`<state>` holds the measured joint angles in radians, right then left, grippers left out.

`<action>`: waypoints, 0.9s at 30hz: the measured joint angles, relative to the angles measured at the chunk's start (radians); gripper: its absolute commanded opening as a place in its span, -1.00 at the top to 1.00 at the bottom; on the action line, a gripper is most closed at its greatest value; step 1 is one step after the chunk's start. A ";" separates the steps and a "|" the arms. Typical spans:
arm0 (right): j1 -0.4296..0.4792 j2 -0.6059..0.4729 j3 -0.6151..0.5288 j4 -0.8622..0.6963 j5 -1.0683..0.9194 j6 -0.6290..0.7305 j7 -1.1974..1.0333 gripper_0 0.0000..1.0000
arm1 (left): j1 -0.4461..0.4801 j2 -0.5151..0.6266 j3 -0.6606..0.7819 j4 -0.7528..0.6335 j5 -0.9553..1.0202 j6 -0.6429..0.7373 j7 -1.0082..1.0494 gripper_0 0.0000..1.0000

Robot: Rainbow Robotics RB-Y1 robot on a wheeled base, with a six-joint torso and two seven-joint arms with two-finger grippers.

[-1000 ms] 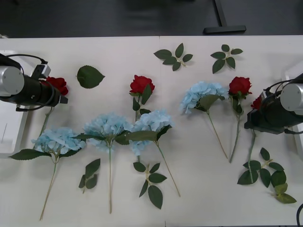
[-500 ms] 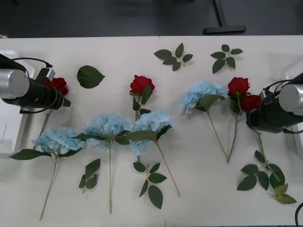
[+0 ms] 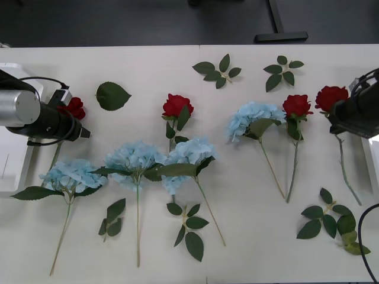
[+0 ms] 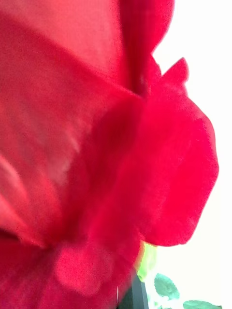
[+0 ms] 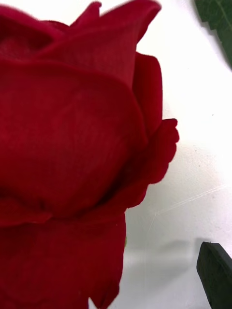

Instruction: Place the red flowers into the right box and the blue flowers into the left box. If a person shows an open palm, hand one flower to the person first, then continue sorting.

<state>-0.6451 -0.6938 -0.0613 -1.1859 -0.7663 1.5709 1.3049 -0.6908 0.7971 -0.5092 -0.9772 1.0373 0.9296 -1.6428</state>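
Note:
The straight stem only dips [image 3: 54,161] under the petals, so when I lift the red flower [image 3: 75,108], its stem should slide out and leave the blue flower lying where it is.
My right gripper [image 3: 339,116] is shut on the stem of a red flower [image 3: 330,97] at the table's right side; its stem trails toward the front. Up close, that bloom [image 4: 96,145] hides most of the gripper. The right box [image 3: 374,155] is a white sliver at the right edge. My left gripper [image 3: 82,129] is open down at the table, just in front of another red flower's bloom [image 3: 72,107] beside the left box [image 3: 13,173]; one black fingertip [image 5: 216,274] shows beside the bloom [image 5: 72,145]. Two more red flowers [image 3: 176,105] [image 3: 299,106] and several blue flowers [image 3: 133,157] lie on the table.
Loose green leaf sprigs lie scattered: a single leaf [image 3: 112,96] at the back left, two sprigs [image 3: 218,70] [image 3: 282,70] at the back, others [image 3: 188,228] [image 3: 331,220] near the front. A dark stand [image 3: 278,29] sits beyond the table's far edge.
The right gripper has carried its red flower back and to the right, swinging the stem off the leaf sprig. The left gripper has edged slightly right in front of its red flower's bloom.

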 measured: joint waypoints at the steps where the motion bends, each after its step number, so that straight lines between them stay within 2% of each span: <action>1: -0.017 -0.015 0.001 0.000 0.003 0.004 0.000 1.00 | 0.000 -0.001 0.000 0.001 0.000 0.000 0.000 -1.00; 5: -0.068 -0.074 0.010 0.001 0.101 -0.010 0.001 1.00 | 0.000 -0.001 0.000 0.003 0.000 0.000 0.000 -1.00; 6: -0.074 -0.089 0.020 0.001 0.147 -0.031 0.003 1.00 | 0.000 -0.001 0.000 0.003 0.000 0.000 0.000 -0.65; 7: -0.077 -0.102 0.032 0.001 0.183 -0.055 0.010 1.00 | 0.000 -0.001 0.000 0.004 0.000 0.000 0.000 -0.42; 9: -0.077 -0.121 0.069 0.003 0.320 -0.126 0.060 1.00 | 0.000 -0.002 0.000 0.004 0.000 0.000 0.000 0.41; 11: -0.077 -0.130 0.117 0.029 0.448 -0.214 0.161 1.00 | 0.000 -0.002 0.000 0.004 0.000 0.000 0.000 0.84; 14: -0.083 -0.134 0.172 0.130 0.484 -0.346 0.246 1.00 | 0.000 -0.002 0.000 0.005 0.000 0.000 0.000 0.99; 20: -0.123 -0.120 0.202 0.422 0.567 -0.559 0.239 1.00 | -0.001 -0.002 0.000 0.007 0.000 0.000 0.000 1.00; 27: -0.127 -0.120 0.218 0.548 0.570 -0.717 0.238 1.00 | -0.001 -0.002 0.000 0.012 0.000 -0.003 0.000 1.00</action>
<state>-0.7725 -0.8138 0.1563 -0.6380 -0.1964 0.8541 1.5425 -0.6913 0.7951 -0.5092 -0.9653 1.0374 0.9268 -1.6429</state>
